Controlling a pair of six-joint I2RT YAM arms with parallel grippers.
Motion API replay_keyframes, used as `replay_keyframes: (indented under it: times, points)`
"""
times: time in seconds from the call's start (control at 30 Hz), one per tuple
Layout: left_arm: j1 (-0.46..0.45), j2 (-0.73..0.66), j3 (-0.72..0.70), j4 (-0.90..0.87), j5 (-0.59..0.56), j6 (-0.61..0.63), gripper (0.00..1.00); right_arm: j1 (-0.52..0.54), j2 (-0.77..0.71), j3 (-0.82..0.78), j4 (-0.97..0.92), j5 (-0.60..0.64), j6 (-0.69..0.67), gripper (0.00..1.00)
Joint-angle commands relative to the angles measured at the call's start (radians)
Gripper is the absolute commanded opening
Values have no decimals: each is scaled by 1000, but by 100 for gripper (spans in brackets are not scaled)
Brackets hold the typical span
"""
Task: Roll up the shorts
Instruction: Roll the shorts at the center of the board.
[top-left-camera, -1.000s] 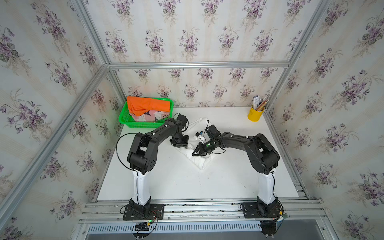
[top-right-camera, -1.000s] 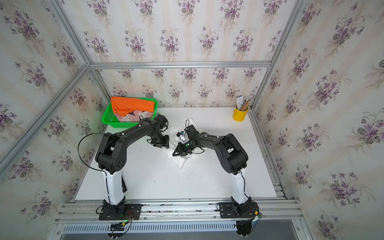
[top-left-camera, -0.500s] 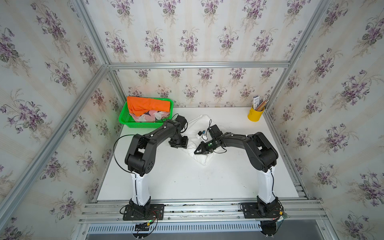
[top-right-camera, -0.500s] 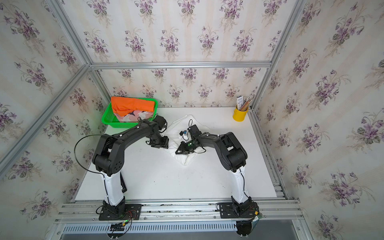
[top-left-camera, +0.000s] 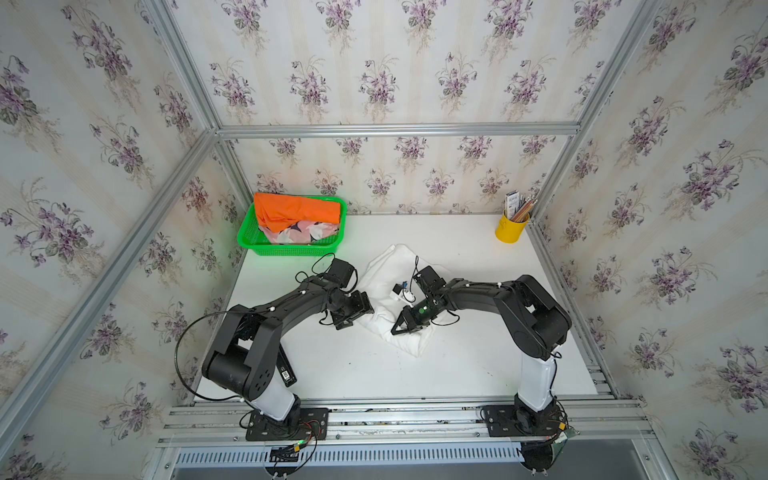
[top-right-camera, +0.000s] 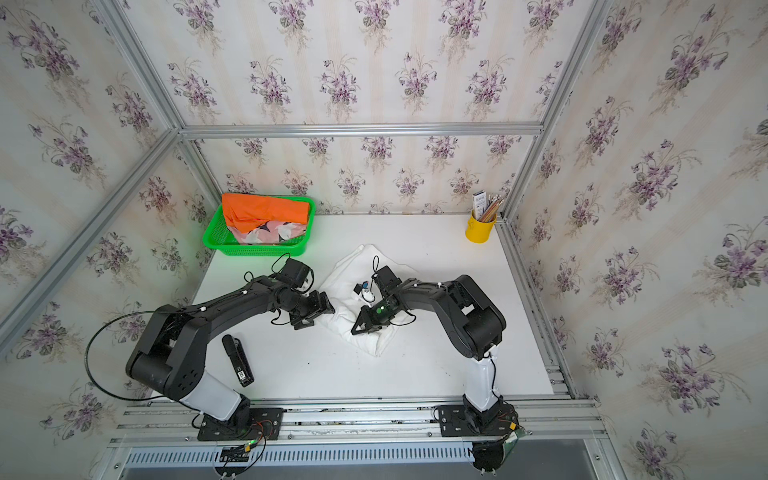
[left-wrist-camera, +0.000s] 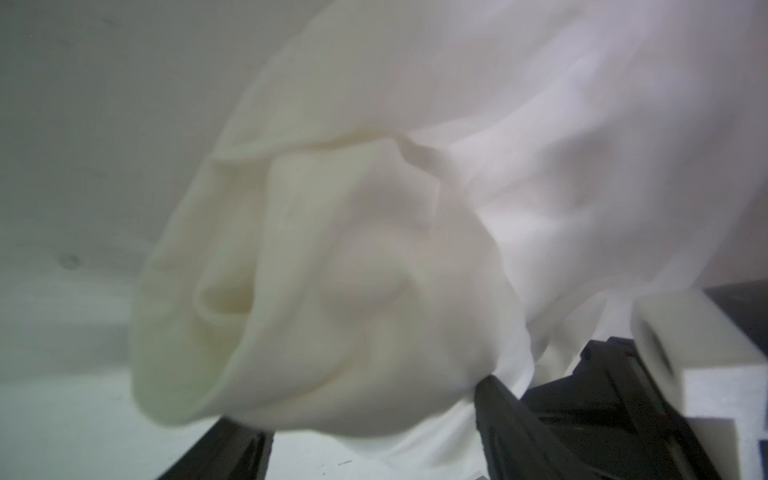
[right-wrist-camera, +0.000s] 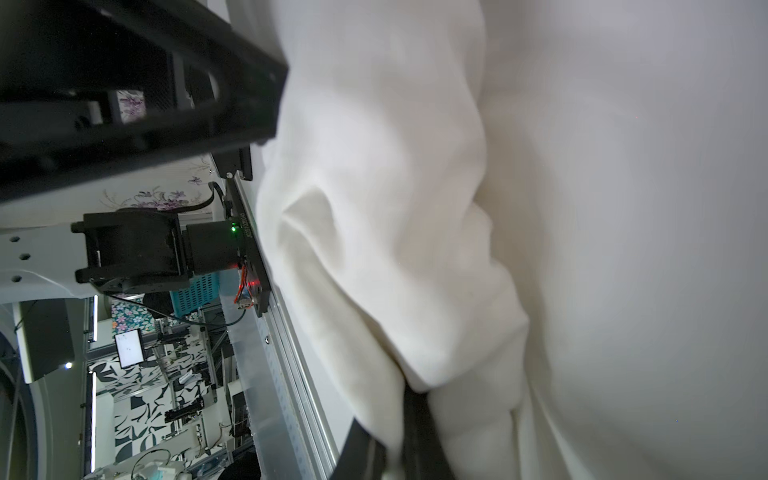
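Observation:
The robot's right gripper has hold of only a thin fold of the crumpled roll, so it should open and grip the full roll while the left gripper straightens it.
White shorts lie bunched and partly folded in the middle of the table. My left gripper is at their left edge. In the left wrist view its jaws stand wide apart, and a rolled bulge of the white shorts hangs between and ahead of them. My right gripper is shut on a fold of the white shorts, which is pinched between its fingers. Orange shorts and pink printed shorts lie in the green basket.
A yellow cup of pencils stands at the back right corner. A black stick-shaped device lies on the table by the left arm's base. The aluminium frame rail runs along the table's front edge.
The left gripper's jaws have opened wider at the left edge of the white shorts. The right gripper stays shut on the cloth and has moved toward the table's front edge.

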Motion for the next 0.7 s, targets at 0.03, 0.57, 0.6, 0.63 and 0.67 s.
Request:
replay_keyframes:
  times: [0.03,0.57,0.6,0.63,0.67]
  points:
    - [-1,47,-4,76,-6,-47,61,42,-55,2,-105,154,-83,16]
    - [-3,32,0,36,15,8,28,426,-225,-4,86,1054,-331,80]
    - [-4,34,-2,38,18,7,28,431,-207,-10,115,1079,-335,82]
    - [-3,32,-5,38,20,6,29,435,-187,-15,146,1106,-344,83]
    - [-4,29,-9,38,20,4,29,440,-169,-24,176,1138,-353,84]
